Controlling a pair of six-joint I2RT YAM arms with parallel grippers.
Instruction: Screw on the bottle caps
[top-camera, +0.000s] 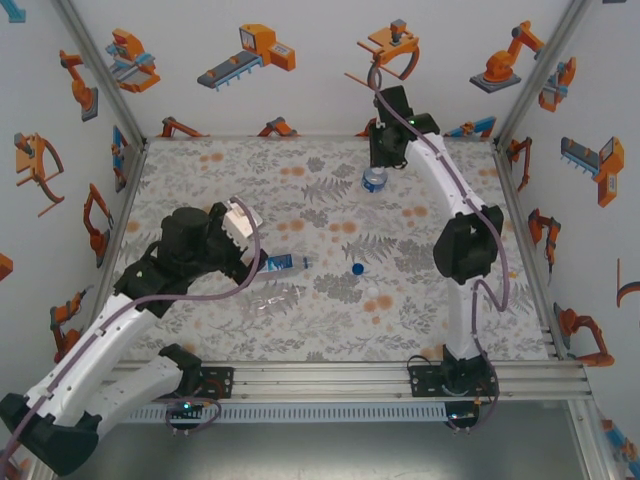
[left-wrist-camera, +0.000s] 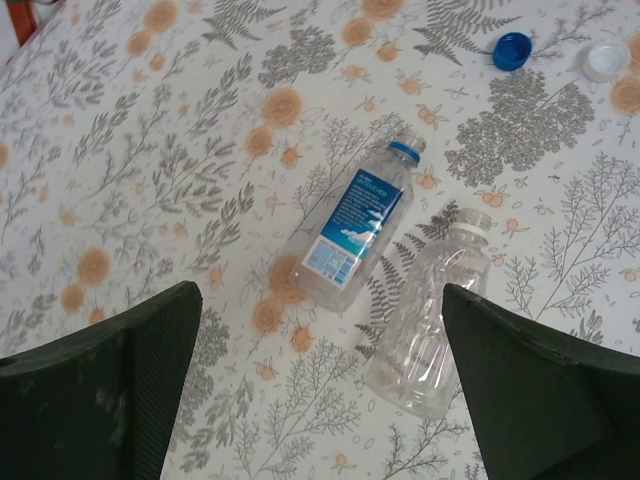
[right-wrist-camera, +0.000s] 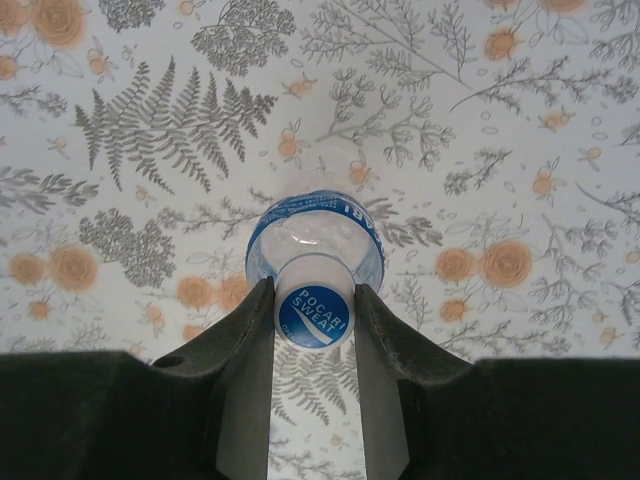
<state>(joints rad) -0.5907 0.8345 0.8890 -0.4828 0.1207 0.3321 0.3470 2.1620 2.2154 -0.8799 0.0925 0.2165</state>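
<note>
My right gripper is to lift the plain clear bottle (top-camera: 270, 301) by its neck end (top-camera: 296, 291) and pass it to my left gripper before capping, because the bottle lies on its side.
One bottle (right-wrist-camera: 315, 232) with a blue label band stands upright at the back of the mat (top-camera: 374, 180). My right gripper (right-wrist-camera: 313, 300) is shut on its white cap with a blue top (right-wrist-camera: 313, 318), one finger on each side; it reaches down from above the bottle (top-camera: 380, 160). Two more bottles lie on their sides: a labelled one (left-wrist-camera: 358, 228) (top-camera: 284, 264) and a plain clear one (left-wrist-camera: 433, 322) (top-camera: 275, 300). Loose on the mat lie a blue cap (left-wrist-camera: 512, 50) (top-camera: 357, 268) and a white cap (left-wrist-camera: 607, 59) (top-camera: 372, 290). My left gripper (left-wrist-camera: 320, 340) (top-camera: 250, 250) hangs open above the lying bottles, holding nothing.
The floral mat (top-camera: 330, 330) covers the table inside white walls with orange robot prints. An aluminium rail (top-camera: 330, 375) runs along the near edge by the arm bases. The right arm's elbow (top-camera: 465, 245) rises over the right side of the mat.
</note>
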